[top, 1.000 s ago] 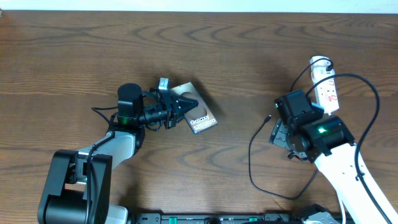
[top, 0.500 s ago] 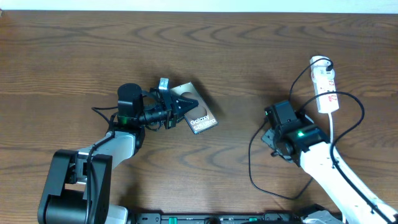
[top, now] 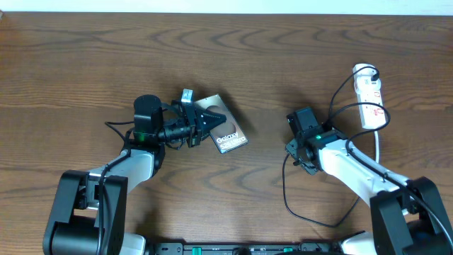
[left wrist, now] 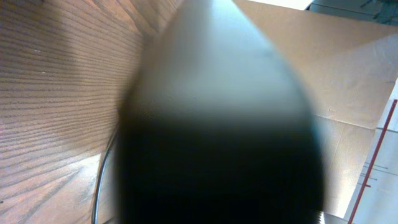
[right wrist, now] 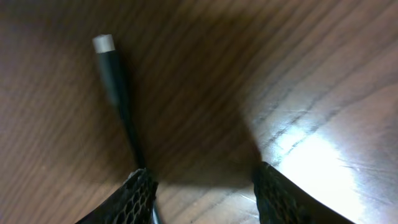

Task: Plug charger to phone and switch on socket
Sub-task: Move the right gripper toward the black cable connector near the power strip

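Observation:
Next, I move over and close my right gripper just behind the plug tip [right wrist: 125, 118], because the charger cable [right wrist: 139, 154] is against one finger, away from the middle of my open right gripper.
The phone [top: 228, 132] is held tilted above the table left of centre, "Galaxy" lettering up. My left gripper [top: 207, 119] is shut on the phone's left edge; a dark blur fills the left wrist view. The charger cable [top: 285, 190] loops over the table at lower right. Its plug tip [right wrist: 103, 44] lies on the wood in the right wrist view, with the cable running back beside the left finger. My right gripper [top: 296, 147] hangs over that end, and in its wrist view [right wrist: 205, 190] it is open and empty. The socket [top: 370, 99] lies at far right.
A white cord [top: 379, 144] runs down from the socket behind my right arm. A black plug [top: 373, 71] sits in the socket's top end. The table's far edge meets a white wall at the top.
My right gripper has moved left and down, from near the socket to over the charger's plug end. The left gripper and phone have not moved.

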